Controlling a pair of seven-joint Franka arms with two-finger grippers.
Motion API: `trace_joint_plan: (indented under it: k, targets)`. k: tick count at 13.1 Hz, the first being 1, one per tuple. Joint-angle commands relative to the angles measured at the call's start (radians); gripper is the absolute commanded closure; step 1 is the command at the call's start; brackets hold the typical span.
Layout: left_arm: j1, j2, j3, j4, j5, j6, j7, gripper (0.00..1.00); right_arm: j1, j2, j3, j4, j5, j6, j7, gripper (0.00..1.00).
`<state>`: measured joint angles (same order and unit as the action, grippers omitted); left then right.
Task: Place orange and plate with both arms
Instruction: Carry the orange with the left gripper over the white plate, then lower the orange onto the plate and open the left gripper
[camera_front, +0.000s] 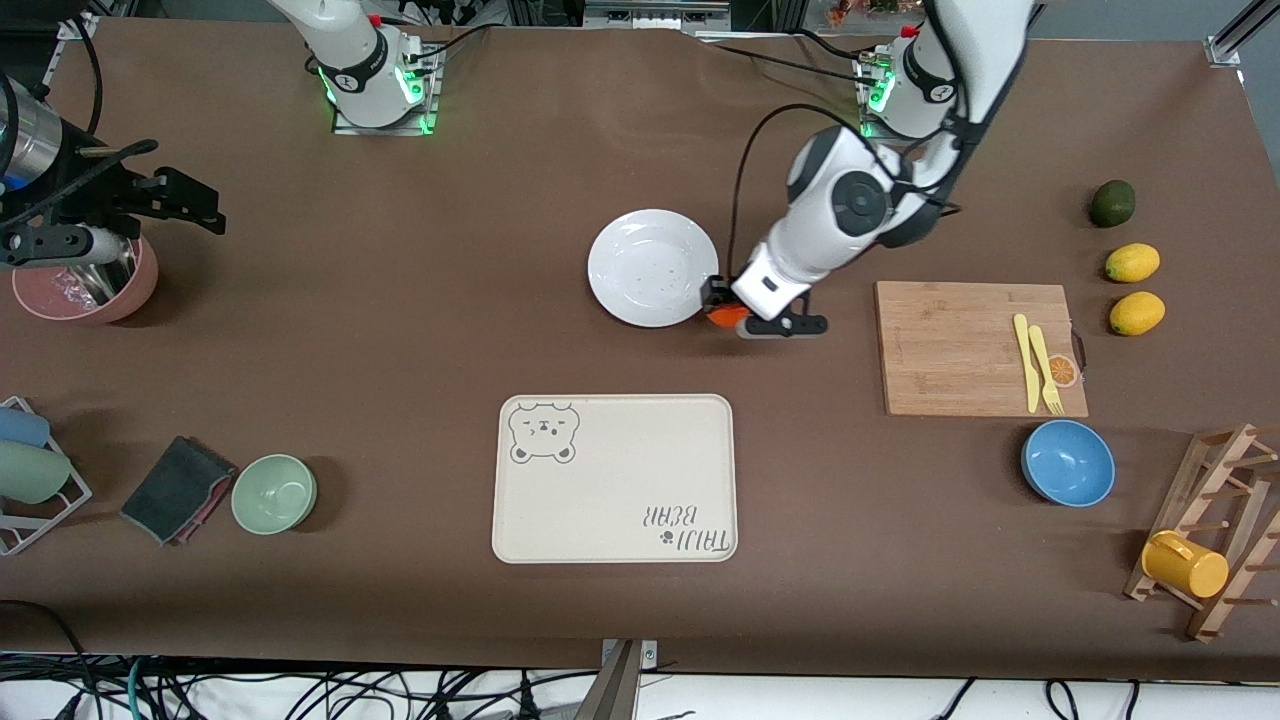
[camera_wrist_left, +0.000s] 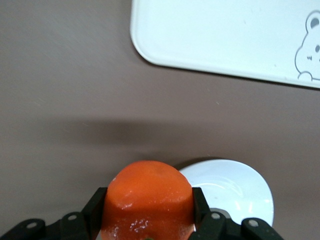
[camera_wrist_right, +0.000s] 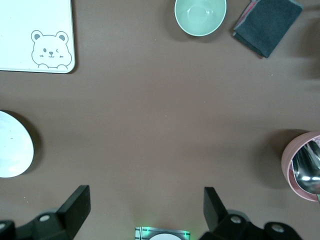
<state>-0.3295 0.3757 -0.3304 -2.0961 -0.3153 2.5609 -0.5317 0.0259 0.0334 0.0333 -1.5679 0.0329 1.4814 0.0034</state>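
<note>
The orange (camera_front: 728, 316) is squarely in my left gripper next to the empty white plate, so I should go on carrying it until it rests on the plate's middle (camera_front: 653, 266) before I let go.
My left gripper (camera_front: 727, 312) is shut on the orange (camera_front: 728, 316), a small orange-red fruit, and holds it high above the table near the white plate (camera_front: 652, 267), on the side toward the left arm's end. In the left wrist view the orange (camera_wrist_left: 149, 200) sits between the two black fingers (camera_wrist_left: 95, 207), with the plate (camera_wrist_left: 240, 190) partly hidden by it. My right gripper (camera_front: 110, 215) is open and empty, high over the right arm's end of the table; it waits there. The right wrist view shows its spread fingers (camera_wrist_right: 77, 202) and the plate (camera_wrist_right: 12, 145).
The cream bear tray (camera_front: 615, 480) lies nearer the camera than the plate. A cutting board (camera_front: 960, 345) with yellow cutlery, a blue bowl (camera_front: 1068, 462), two lemons (camera_front: 1132, 263) and a mug rack (camera_front: 1210, 530) are toward the left arm's end. A pink bowl (camera_front: 90, 290), green bowl (camera_front: 274, 493) and cloth (camera_front: 178, 488) are toward the right arm's end.
</note>
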Motion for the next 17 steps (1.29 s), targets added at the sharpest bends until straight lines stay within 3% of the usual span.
trace_joint_plan:
  k: [1, 6, 13, 16, 17]
  targets:
    - [-0.095, 0.06, -0.002, 0.047, 0.004, 0.047, -0.128, 1.0, -0.006, 0.005, 0.002, 0.017, 0.013, -0.013, 0.009, 0.0]
    - [-0.146, 0.084, -0.007, 0.048, 0.048, 0.044, -0.221, 1.0, -0.004, 0.005, 0.002, 0.017, 0.013, -0.013, 0.009, 0.0]
    - [-0.174, 0.104, -0.056, 0.013, 0.047, 0.03, -0.333, 0.8, -0.004, 0.005, 0.002, 0.017, 0.013, -0.012, 0.01, 0.0]
    - [-0.181, 0.121, -0.058, 0.013, 0.047, 0.03, -0.346, 0.63, -0.004, 0.005, 0.002, 0.017, 0.013, -0.012, 0.009, 0.0]
    - [-0.181, 0.127, -0.058, 0.014, 0.047, 0.03, -0.344, 0.62, -0.004, 0.005, 0.002, 0.017, 0.013, -0.012, 0.01, 0.0]
